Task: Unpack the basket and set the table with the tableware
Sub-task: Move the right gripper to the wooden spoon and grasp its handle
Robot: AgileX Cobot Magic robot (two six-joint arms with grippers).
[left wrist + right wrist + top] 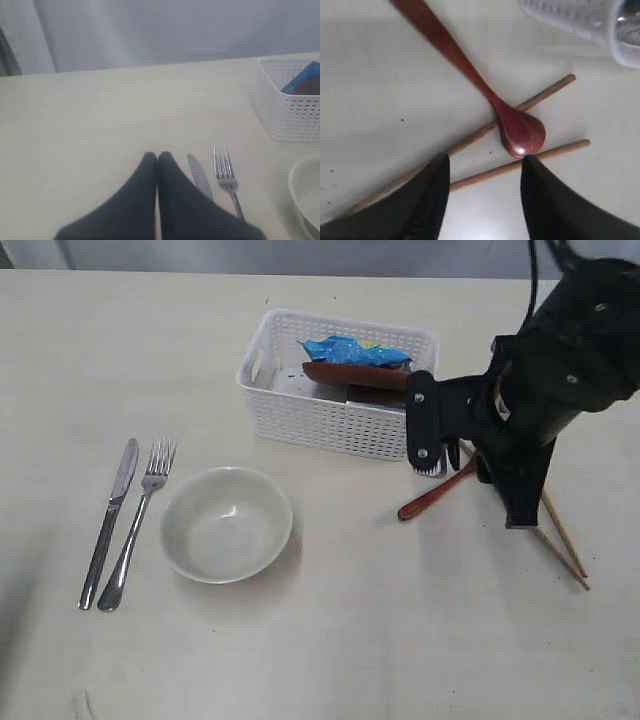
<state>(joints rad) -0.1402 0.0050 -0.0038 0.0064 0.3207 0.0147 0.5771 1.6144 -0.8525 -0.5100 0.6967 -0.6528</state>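
The wooden spoon's head (522,132) is on top of the chopstick, so my right gripper keeps going down until its open fingers are on both sides of the spoon's thin handle (481,85).
The white basket (335,410) stands at the back of the table (330,640). A reddish-brown plate (355,375) lies in it under a blue snack bag (355,350). The steel cup is not clearly visible. The knife (110,520), fork (140,525) and cream bowl (227,524) lie on the left. On the right, the wooden spoon (455,55) rests across one of the two chopsticks (540,97). My right gripper (485,162) hangs open just above them, holding nothing. My left gripper (157,156) is shut and empty, raised well above the table at its near edge, short of the knife (199,175).
The right arm's black body (570,360) looms over the basket's right end and hides part of the spoon and chopsticks. A grey wall (160,30) rises behind the table's far edge.
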